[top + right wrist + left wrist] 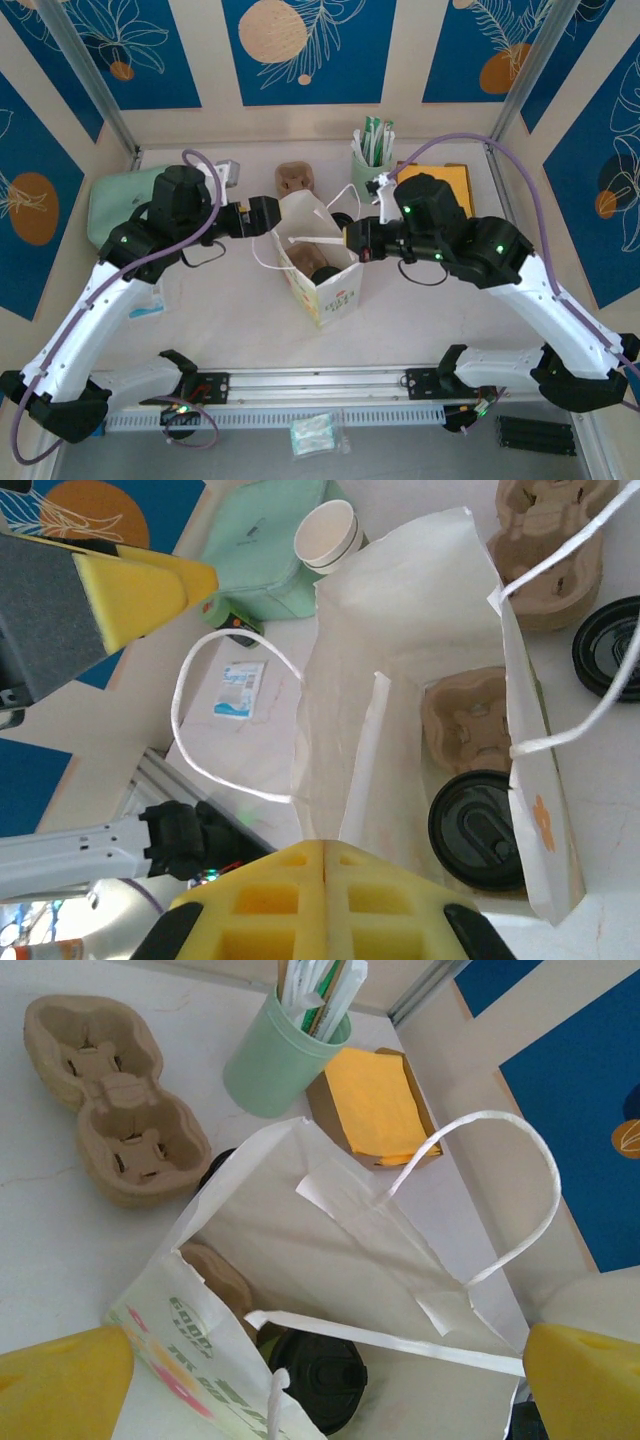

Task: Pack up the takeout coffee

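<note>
I should keep moving my right gripper inward until its fingers reach the bag's opening [318, 256], then let go, as the white straw's loose end [294, 240] is over the open paper bag.
The takeout coffee stands inside the white paper bag [335, 290], its round black lid [325, 272] facing up. In the left wrist view the lid [315, 1380] sits low in the bag [300, 1220], beside a cardboard carrier [215, 1275]. The right wrist view shows the same lid [478, 828] and carrier [465, 715] in the bag [400, 630]. My left gripper [268, 216] hangs open at the bag's left rim, fingers [60, 1385] wide apart. My right gripper [325, 852] is shut, pinching a white wrapped straw over the bag [352, 240].
Behind the bag lie a second cardboard carrier [295, 178], a green cup of straws [372, 160], an orange napkin box [440, 180] and a loose black lid [610, 645]. A green pouch [120, 200] and a lidless cup [328, 535] sit at the left.
</note>
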Available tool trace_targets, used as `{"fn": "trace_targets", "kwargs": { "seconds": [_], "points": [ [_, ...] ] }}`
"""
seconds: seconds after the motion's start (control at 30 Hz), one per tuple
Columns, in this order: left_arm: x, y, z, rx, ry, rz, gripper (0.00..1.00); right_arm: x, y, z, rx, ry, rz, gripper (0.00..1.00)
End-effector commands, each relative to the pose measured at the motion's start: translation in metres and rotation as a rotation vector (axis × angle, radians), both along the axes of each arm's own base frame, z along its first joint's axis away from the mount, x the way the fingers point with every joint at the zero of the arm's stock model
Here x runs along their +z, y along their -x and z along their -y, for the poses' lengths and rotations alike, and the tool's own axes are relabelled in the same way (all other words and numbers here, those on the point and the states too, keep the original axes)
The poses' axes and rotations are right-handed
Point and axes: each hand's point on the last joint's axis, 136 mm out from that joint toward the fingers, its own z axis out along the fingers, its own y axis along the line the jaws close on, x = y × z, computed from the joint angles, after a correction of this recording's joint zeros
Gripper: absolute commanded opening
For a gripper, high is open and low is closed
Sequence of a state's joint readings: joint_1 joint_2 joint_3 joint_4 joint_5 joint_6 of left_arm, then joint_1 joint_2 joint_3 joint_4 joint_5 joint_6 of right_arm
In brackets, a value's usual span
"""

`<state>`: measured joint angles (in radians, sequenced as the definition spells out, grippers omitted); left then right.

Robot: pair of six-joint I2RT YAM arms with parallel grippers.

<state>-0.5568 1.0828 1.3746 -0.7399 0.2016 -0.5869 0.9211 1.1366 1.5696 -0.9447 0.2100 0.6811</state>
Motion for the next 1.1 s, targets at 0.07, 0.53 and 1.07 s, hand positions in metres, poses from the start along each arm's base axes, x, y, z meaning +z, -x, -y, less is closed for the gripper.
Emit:
{"fn": "trace_targets", "kwargs": {
  "seconds": [0.07, 0.53, 1.07],
  "points": [
    [0.005, 0.001, 0.004, -0.01, 0.04, 0.007, 0.99, 0.006, -0.02, -0.019, -0.053, 0.003, 0.148, 0.0],
    [0.004, 0.0, 0.007, -0.014, 0.054, 0.002, 0.99, -0.033, -0.041, -0.058, -0.04, 0.069, 0.255, 0.0],
    [0.005, -0.001, 0.014, -0.027, 0.07, 0.004, 0.99, -0.074, -0.039, -0.08, 0.028, 0.107, 0.172, 0.39]
  ]
}}
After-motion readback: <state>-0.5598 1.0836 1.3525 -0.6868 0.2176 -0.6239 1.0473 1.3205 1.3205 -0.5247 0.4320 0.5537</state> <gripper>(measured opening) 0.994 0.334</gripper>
